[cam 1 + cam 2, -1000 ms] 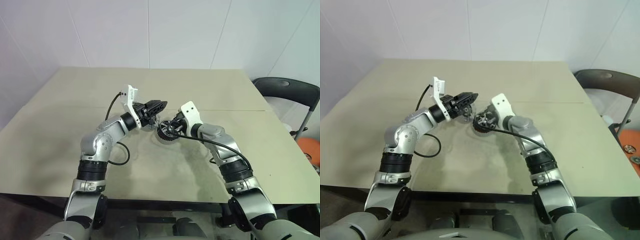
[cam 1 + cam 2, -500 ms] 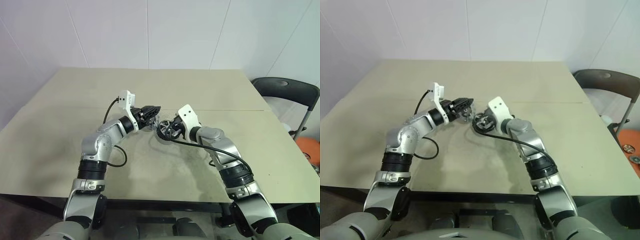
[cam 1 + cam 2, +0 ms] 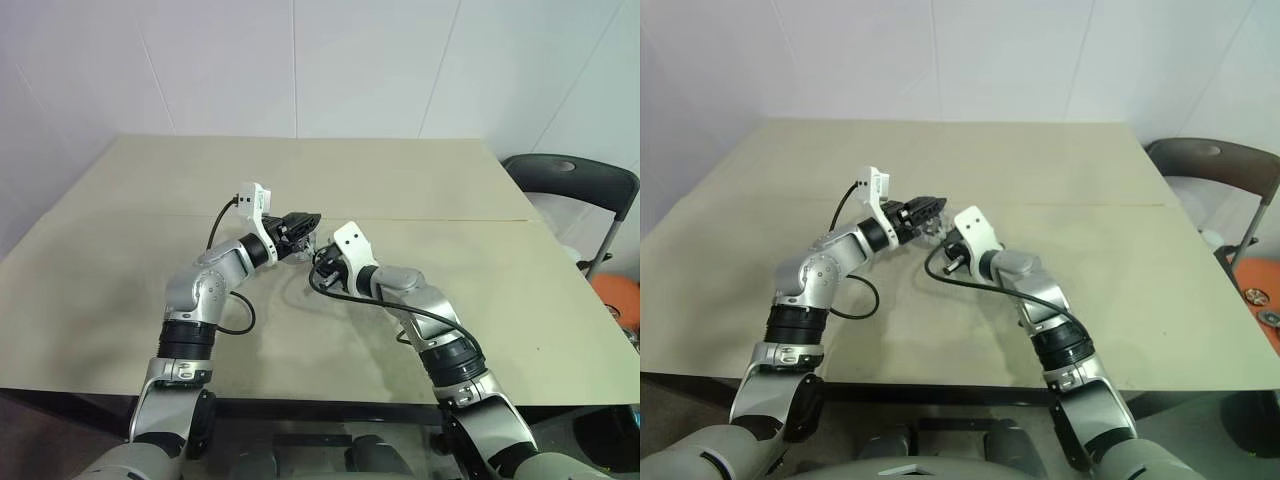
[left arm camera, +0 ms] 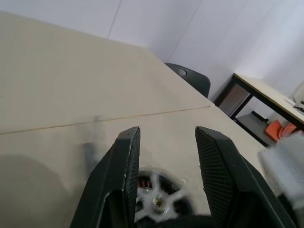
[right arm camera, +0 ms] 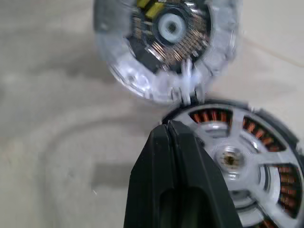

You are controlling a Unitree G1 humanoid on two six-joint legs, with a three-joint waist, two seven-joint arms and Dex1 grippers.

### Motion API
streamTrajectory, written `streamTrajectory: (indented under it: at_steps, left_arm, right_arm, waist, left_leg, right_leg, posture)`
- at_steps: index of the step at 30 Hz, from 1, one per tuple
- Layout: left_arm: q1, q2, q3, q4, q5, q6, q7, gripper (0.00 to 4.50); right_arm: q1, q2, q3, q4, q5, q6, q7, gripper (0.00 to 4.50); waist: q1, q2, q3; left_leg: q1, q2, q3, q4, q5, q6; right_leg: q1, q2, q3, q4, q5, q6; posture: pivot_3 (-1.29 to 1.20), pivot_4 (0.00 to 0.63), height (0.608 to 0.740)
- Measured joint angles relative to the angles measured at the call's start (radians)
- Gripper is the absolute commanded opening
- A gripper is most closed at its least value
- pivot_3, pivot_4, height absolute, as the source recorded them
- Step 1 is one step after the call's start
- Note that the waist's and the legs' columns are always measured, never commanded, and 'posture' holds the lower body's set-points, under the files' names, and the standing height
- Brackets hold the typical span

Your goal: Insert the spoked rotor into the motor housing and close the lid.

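Observation:
The open lid is lying toward my left gripper, so my closed right gripper should move away from the lid's joint [image 5: 188, 81], grab the housing's rim [image 5: 290, 137] and turn the housing first.
The motor housing [image 5: 266, 190] sits on the table, a dark-rimmed round casing with copper-orange windings. The spoked rotor [image 5: 230, 156], silvery with a hub in the middle, lies inside it. A clear round lid [image 5: 166, 42] stands open beside the housing, joined to its rim. My right gripper [image 5: 168, 127] is shut, its tip at the housing's rim beside that joint, with nothing between its fingers. My left gripper [image 4: 166, 130] hovers just behind the housing [image 4: 156, 204] with fingers apart and nothing seen between them. In the left eye view the two grippers [image 3: 305, 222] [image 3: 322, 264] nearly meet at mid-table.
The beige table [image 3: 400, 180] has a seam running across its middle. A black cable [image 3: 335, 292] loops from my right wrist back along the arm. A dark chair [image 3: 575, 185] stands past the right edge, with an orange thing [image 3: 620, 300] near it.
My right gripper has swung left and nearer to me, and its hand now covers the housing in the eye views. My left gripper sank a little at first, then held still.

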State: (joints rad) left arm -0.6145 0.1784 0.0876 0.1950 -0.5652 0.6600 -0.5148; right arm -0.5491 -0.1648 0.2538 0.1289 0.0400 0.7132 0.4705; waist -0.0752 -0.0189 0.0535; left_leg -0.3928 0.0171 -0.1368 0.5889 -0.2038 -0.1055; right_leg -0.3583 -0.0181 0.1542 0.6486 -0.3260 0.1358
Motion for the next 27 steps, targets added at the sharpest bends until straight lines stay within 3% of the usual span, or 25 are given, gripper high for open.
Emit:
streamTrajectory:
  at_steps: [8, 15, 20, 27]
  left_arm:
    - [0.000, -0.004, 0.005, 0.004, 0.016, -0.015, 0.004, 1.94]
    - [0.000, -0.009, -0.007, 0.017, 0.057, -0.084, -0.018, 1.94]
    - [0.000, -0.006, -0.008, 0.018, 0.067, -0.099, -0.031, 1.94]
    - [-0.001, -0.005, -0.007, 0.020, 0.079, -0.100, -0.035, 1.94]
  right_arm:
    - [0.004, 0.002, 0.002, 0.009, -0.016, -0.026, -0.010, 0.06]
    - [-0.009, 0.091, -0.166, -0.012, 0.141, -0.074, -0.006, 0.06]
    - [-0.014, 0.049, -0.161, -0.010, 0.129, -0.092, -0.008, 0.06]
    - [-0.016, -0.066, -0.019, 0.030, -0.019, -0.054, -0.020, 0.06]
  waist:
    - [0.003, 0.000, 0.000]
    - [0.005, 0.000, 0.000]
    - [0.004, 0.000, 0.000]
    - [0.002, 0.000, 0.000]
  left_leg:
    - [0.000, 0.000, 0.000, 0.000, 0.000, 0.000]
    - [0.000, 0.000, 0.000, 0.000, 0.000, 0.000]
    - [0.000, 0.000, 0.000, 0.000, 0.000, 0.000]
    - [0.000, 0.000, 0.000, 0.000, 0.000, 0.000]
  right_leg:
    - [0.000, 0.000, 0.000, 0.000, 0.000, 0.000]
    - [0.000, 0.000, 0.000, 0.000, 0.000, 0.000]
    - [0.000, 0.000, 0.000, 0.000, 0.000, 0.000]
    - [0.000, 0.000, 0.000, 0.000, 0.000, 0.000]
  posture:
    - [0.00, 0.000, 0.740]
    - [0.00, 0.000, 0.740]
    - [0.00, 0.000, 0.740]
    - [0.00, 0.000, 0.740]
